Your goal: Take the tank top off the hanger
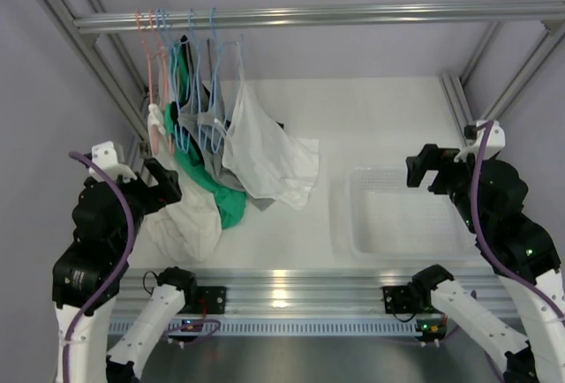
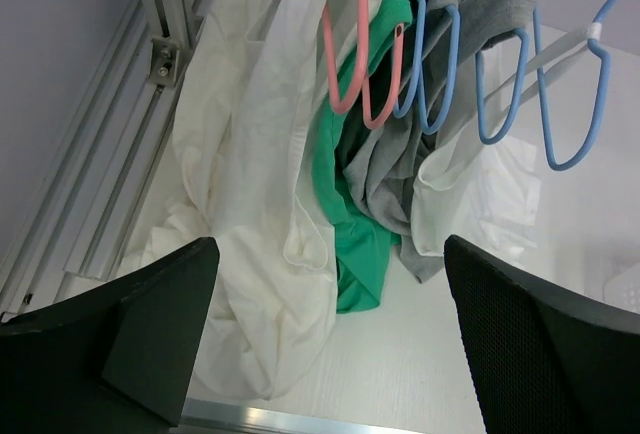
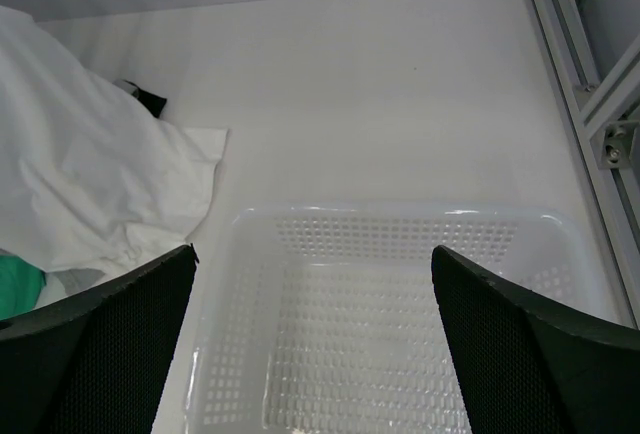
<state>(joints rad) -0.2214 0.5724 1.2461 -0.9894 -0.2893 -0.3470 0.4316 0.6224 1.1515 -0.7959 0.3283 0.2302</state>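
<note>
The white top's blue hanger (image 1: pixel 214 56) stands by itself at the end of the row, so my open left gripper should carry on going toward its near side (image 1: pixel 219 105) and close there.
Several tank tops hang on pink hangers (image 1: pixel 152 56) and blue hangers (image 1: pixel 208 65) from the top rail (image 1: pixel 353 15): a white one (image 1: pixel 265 153) at the right, then grey (image 1: pixel 201 123), green (image 1: pixel 221 198) and another white one (image 1: pixel 190 220) at the left, their hems lying on the table. My left gripper (image 1: pixel 166 182) is open just left of the clothes, touching none. In the left wrist view it (image 2: pixel 330 344) faces the white top (image 2: pixel 250 204), the green top (image 2: pixel 355 244), a pink hanger (image 2: pixel 345 64) and a blue hanger (image 2: pixel 560 104). My right gripper (image 1: pixel 422 169) is open and empty.
A white perforated basket (image 1: pixel 353 224) sits at the right of the table, under my right gripper (image 3: pixel 315 344), and its rim (image 3: pixel 400 216) shows in the right wrist view. Aluminium frame posts (image 1: pixel 97 56) stand at both sides. A metal rail (image 1: pixel 291 281) runs along the near edge.
</note>
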